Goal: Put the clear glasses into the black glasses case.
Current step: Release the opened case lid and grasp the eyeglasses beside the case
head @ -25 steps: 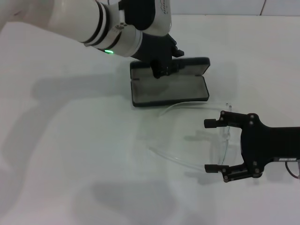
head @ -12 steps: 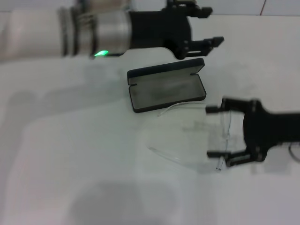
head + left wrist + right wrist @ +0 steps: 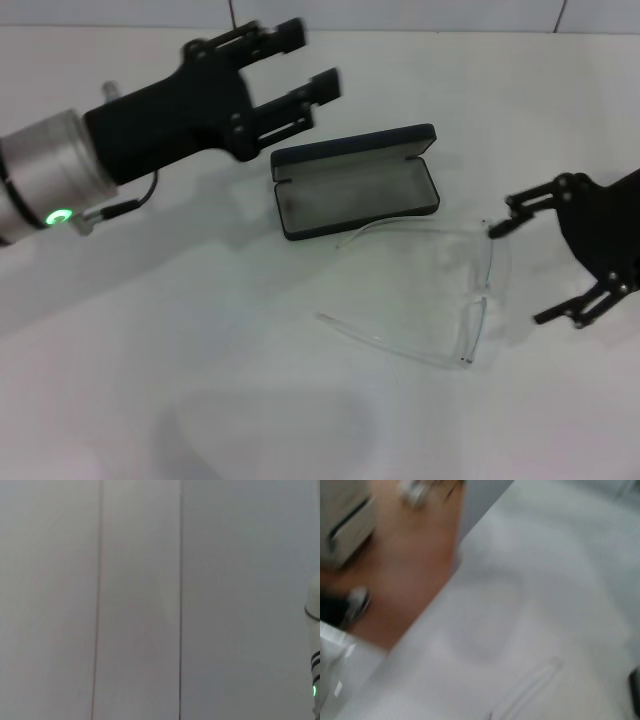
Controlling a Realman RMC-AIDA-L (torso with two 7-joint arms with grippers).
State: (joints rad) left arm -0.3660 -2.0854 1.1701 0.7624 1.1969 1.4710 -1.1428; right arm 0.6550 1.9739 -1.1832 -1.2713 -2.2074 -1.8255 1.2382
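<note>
Both temple arms [image 3: 390,345] are spread too wide for the black glasses case. My right gripper should first lift the clear glasses by the lens [image 3: 487,268] toward my left gripper.
The black glasses case [image 3: 355,190] lies open on the white table, grey lining up, its lid raised at the far side. Just in front of it, the clear glasses [image 3: 478,290] lie unfolded on the table. Their lens is to the right and both thin temple arms reach left, one ending close to the case's front edge. My left gripper [image 3: 312,60] hovers open up and to the left of the case, touching nothing. My right gripper [image 3: 518,272] stands open just right of the lens, apart from it. The right wrist view shows a faint clear temple arm [image 3: 532,685].
The white table [image 3: 200,350] spreads out in front and to the left of the glasses. In the right wrist view, the table's edge meets a brown floor [image 3: 405,570]. The left wrist view shows a grey panelled wall [image 3: 150,600] and part of a white robot arm at the right edge.
My left gripper has lifted off the case lid and swung back to the left. My right gripper has drawn back to the right from around the lens, leaving the glasses on the table.
</note>
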